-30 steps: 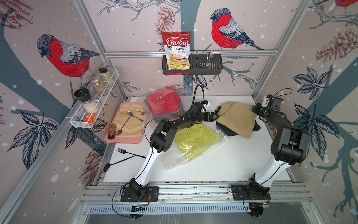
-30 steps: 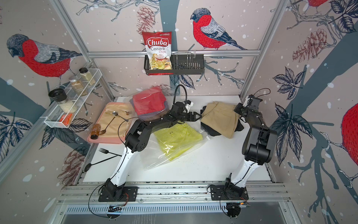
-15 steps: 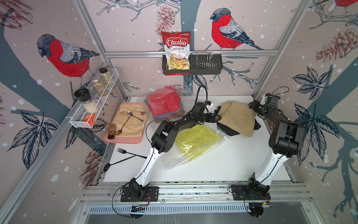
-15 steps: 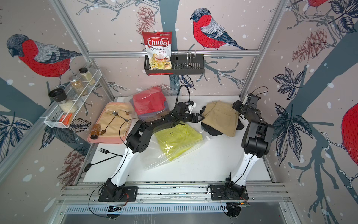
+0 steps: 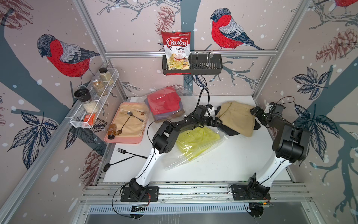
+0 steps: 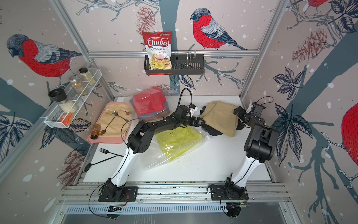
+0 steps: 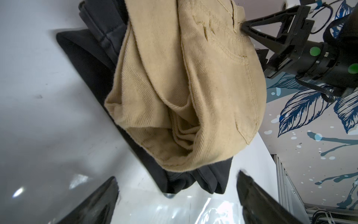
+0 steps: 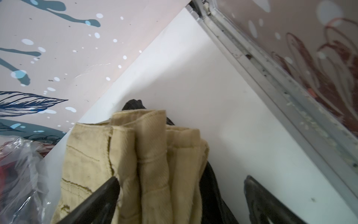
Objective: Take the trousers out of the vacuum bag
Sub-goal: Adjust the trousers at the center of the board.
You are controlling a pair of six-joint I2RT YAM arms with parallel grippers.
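Note:
The tan trousers lie crooked [image 5: 247,132] on the black trousers, so my left gripper should take their near edge [image 7: 181,162] and help my right gripper turn them square.
Folded tan trousers [image 5: 238,118] lie on black trousers [image 5: 230,131] at the back right of the table. My left gripper [image 5: 218,122] stands open at their left edge, its jaws wide around nothing [image 7: 177,175]. At their right edge my right gripper [image 5: 255,113] is open too, one finger [image 8: 100,195] over the tan cloth [image 8: 151,155]. Mid-table, yellow trousers [image 5: 195,137] lie inside the clear vacuum bag [image 5: 180,161]. Red trousers [image 5: 163,101] top a stack in clear plastic at the back.
A pink tray [image 5: 124,138] with a beige mat, spoons and a small bottle sits at the left. A black fork [image 5: 131,153] and spoon lie beside the table's left edge. Wire shelf [image 5: 93,108] and chips basket [image 5: 193,66] hang on the walls. The frame rail [image 8: 280,87] runs near my right gripper.
My right gripper has gone from shut to open, letting go of the tan trousers. The left gripper has opened a little wider. The tan trousers rest on the black ones.

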